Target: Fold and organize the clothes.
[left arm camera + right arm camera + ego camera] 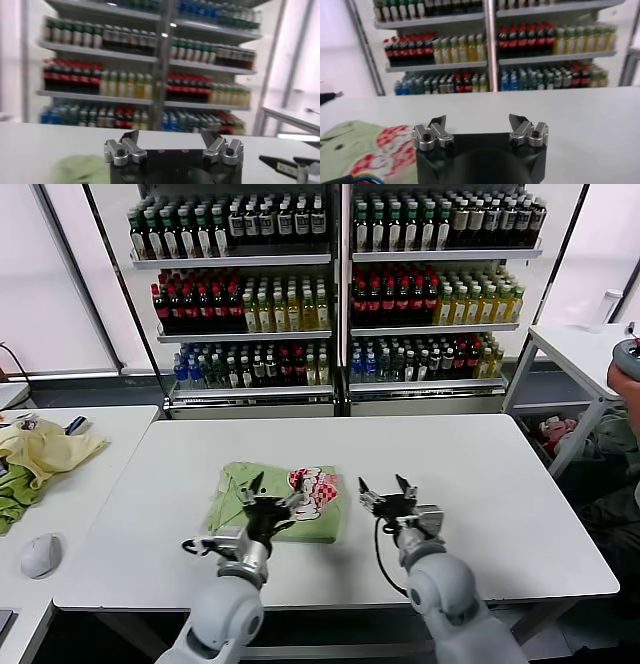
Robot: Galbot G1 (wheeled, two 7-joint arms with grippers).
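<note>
The folded shirt is off-centre, toward my left gripper's side. Next, my right gripper grabs the edge next to the print and pulls it toward the middle.
The light green shirt lies folded into a small rectangle on the white table, its red-and-white print facing up. My left gripper hovers over the shirt's near part, fingers spread open and holding nothing. In the left wrist view the left gripper stands wide with the shirt off to one side. My right gripper is open over bare table just right of the shirt. In the right wrist view the right gripper is empty, with the shirt beside it.
A side table at the left carries a pale yellow cloth, a darker green cloth and a white rounded object. Bottle shelves stand behind the table. Another white table stands at the right.
</note>
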